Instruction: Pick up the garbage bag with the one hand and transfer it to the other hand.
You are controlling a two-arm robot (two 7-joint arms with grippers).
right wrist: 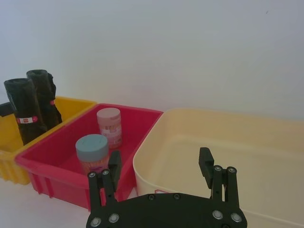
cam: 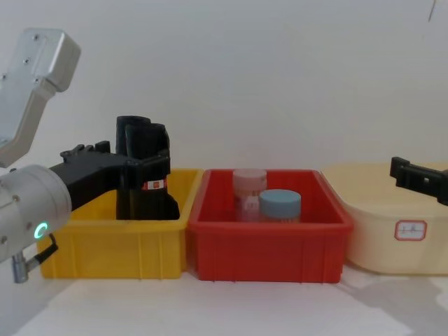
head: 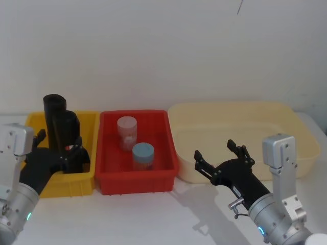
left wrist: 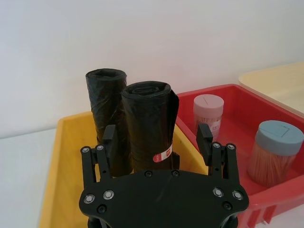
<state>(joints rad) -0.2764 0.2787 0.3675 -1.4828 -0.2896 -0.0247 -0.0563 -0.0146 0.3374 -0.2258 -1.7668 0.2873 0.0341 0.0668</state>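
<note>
The roll (cam: 148, 145) will stay wound when I pick it up, with just its loose edge hanging out, because the label band (cam: 154, 185) holds the garbage bag's wrap.
The garbage bag (head: 65, 127) is a black roll with a red-and-white label band, standing upright in the yellow bin (head: 87, 178). My left gripper (head: 71, 151) is over that bin and is open, one finger on each side of the roll. In the left wrist view the garbage bag (left wrist: 151, 123) stands between the fingers (left wrist: 205, 137), with a gap on one side. The chest view has the left gripper (cam: 143, 166) level with the label of the garbage bag (cam: 155, 199). My right gripper (head: 217, 152) hangs open and holds nothing, near the front of the cream tub (head: 230, 112).
A second black roll (head: 52, 108) stands just behind the first in the yellow bin. The red bin (head: 138, 181) in the middle holds a pink-lidded jar (head: 126, 131) and a blue-lidded jar (head: 143, 155). White table lies in front of the bins.
</note>
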